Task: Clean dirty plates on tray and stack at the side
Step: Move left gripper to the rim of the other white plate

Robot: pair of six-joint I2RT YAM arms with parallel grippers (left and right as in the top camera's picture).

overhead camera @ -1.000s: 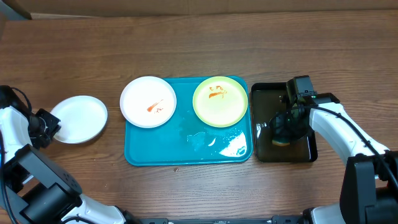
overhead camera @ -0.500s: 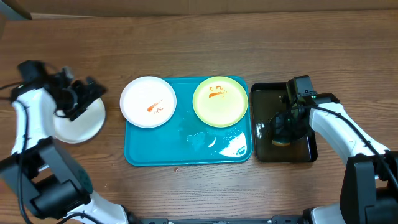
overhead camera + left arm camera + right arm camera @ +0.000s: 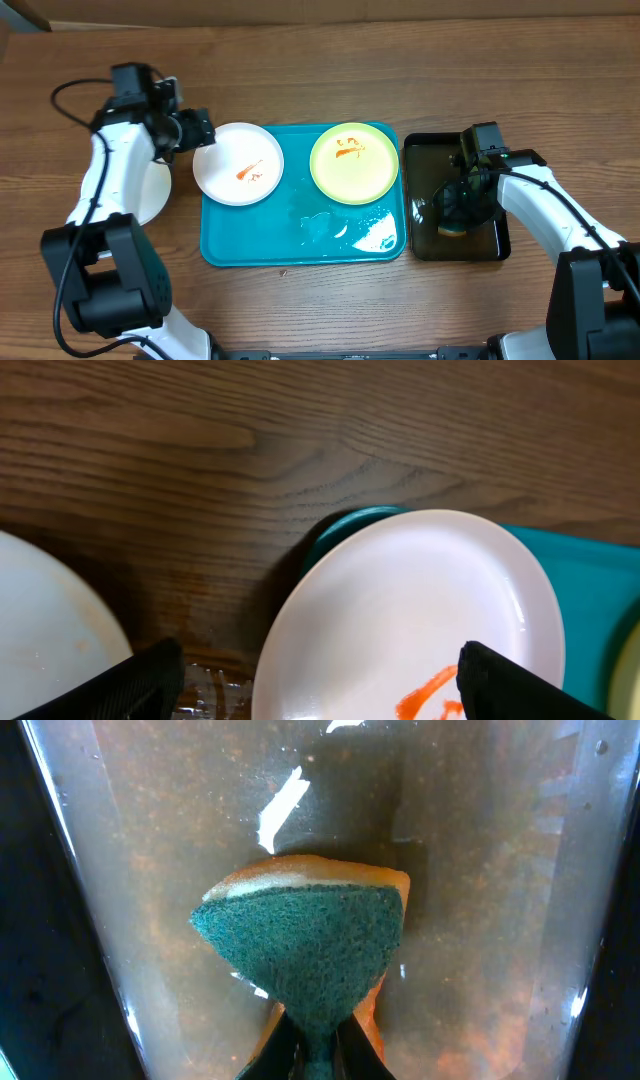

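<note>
I can see the smeared white plate's rim (image 3: 197,172) hanging over the teal tray's edge, so next my left gripper moves the plate fully inside (image 3: 257,216) and then holds the plate's rim for scrubbing.
A white plate (image 3: 238,163) with an orange-red smear lies on the left end of the teal tray (image 3: 300,245), its rim overhanging the tray's edge. My left gripper (image 3: 199,132) is open at that plate's left rim. In the left wrist view the left gripper (image 3: 320,685) has its black fingers (image 3: 145,682) spread to either side of the plate's (image 3: 400,600) edge, with tray (image 3: 590,590) beyond. A lime-green plate (image 3: 353,162) with sauce sits on the tray's right half. My right gripper (image 3: 318,1042) is shut on a green-and-orange sponge (image 3: 310,935).
A clean white plate (image 3: 150,195) lies on the wood left of the tray, partly under my left arm. The black tray (image 3: 425,240) of brownish water stands right of the teal tray, with my right gripper (image 3: 458,207) over it. Water pools on the teal tray's near right part.
My left arm has swung from the clean plate at the far left over to the smeared white plate's rim, and its jaws have opened. The right arm has not moved.
</note>
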